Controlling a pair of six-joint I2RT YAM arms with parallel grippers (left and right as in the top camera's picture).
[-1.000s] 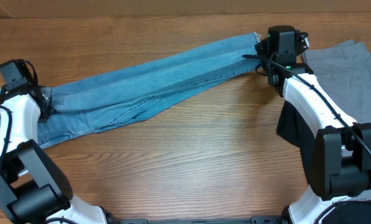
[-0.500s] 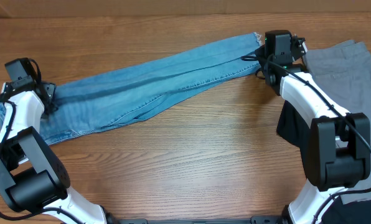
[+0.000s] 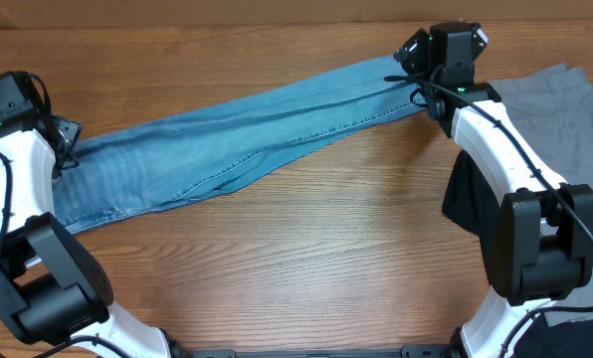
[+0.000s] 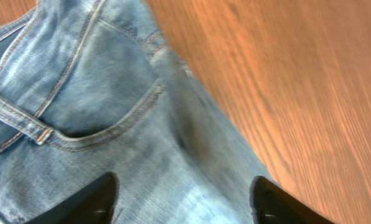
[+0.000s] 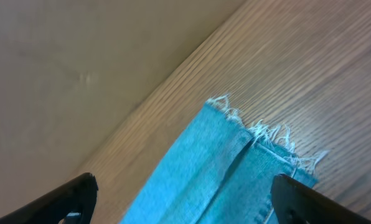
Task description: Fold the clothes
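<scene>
The jeans lie at a slant with the frayed hem [image 5: 263, 134] close to the far edge of the table. Next, I should close my left gripper, press it on their middle [image 3: 215, 149] and help pull them straight before folding.
The clothes in play are light blue jeans [image 3: 227, 134], lying flat in a long diagonal strip across the table. Their waist end is at the left and the frayed hem [image 3: 406, 78] at the far right. My left gripper [image 3: 66, 139] hovers open over the waist end. The left wrist view shows a stitched pocket [image 4: 98, 93] ahead of that gripper [image 4: 184, 202], with only denim under the gap. My right gripper [image 3: 408, 55] stands open above the hem. In the right wrist view the frayed hem [image 5: 260, 140] lies between and beyond its spread jaws [image 5: 185, 202], which hold nothing.
A grey garment [image 3: 555, 109] lies at the right edge of the table. A black garment [image 3: 464, 199] sits partly under my right arm. Bare wooden tabletop [image 3: 306, 249] fills the front half. The table's far edge [image 5: 173, 68] runs just behind the hem.
Both grippers have opened and let go of the jeans. The left one drew back to the left, the right one rose toward the far edge. The jeans now lie flat.
</scene>
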